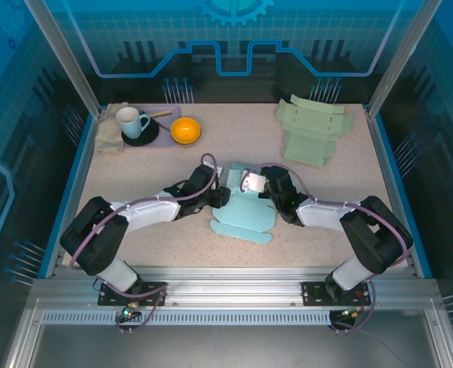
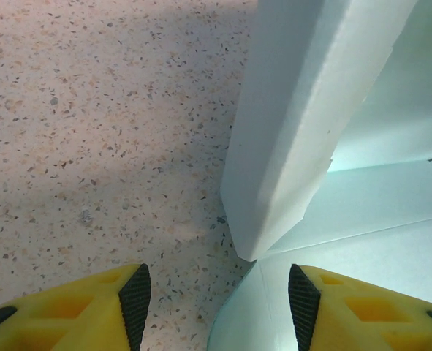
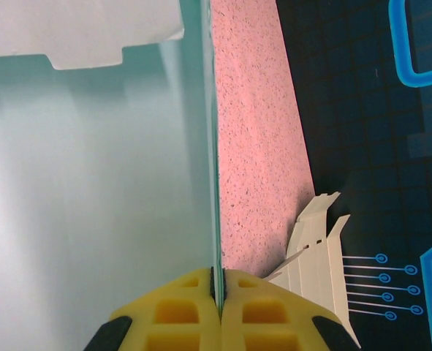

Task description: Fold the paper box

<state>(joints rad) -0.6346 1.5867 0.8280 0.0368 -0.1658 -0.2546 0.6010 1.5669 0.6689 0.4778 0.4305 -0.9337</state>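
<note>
Next, I move my left gripper over to the box's corner (image 2: 252, 256) and pinch the flap's layers together, because the raised flap (image 2: 285, 139) stands in front of my left gripper's open fingers.
The light blue paper box (image 1: 241, 213) lies partly folded in the middle of the table, between the two arms. My left gripper (image 1: 221, 196) is at its left edge, open. In the left wrist view a raised flap (image 2: 296, 124) of the box stands just ahead of the left gripper (image 2: 219, 307), and nothing sits between its black pads (image 2: 135, 303). My right gripper (image 1: 261, 188) is at the box's upper right. It (image 3: 217, 281) is shut on the thin edge of an upright box panel (image 3: 91, 183).
A stack of pale green flat box blanks (image 1: 312, 132) lies at the back right and appears beyond the table edge in the right wrist view (image 3: 314, 256). At the back left are a white cup (image 1: 132, 121) on a dark saucer, an orange bowl (image 1: 185, 130) and a folded cloth (image 1: 108, 136).
</note>
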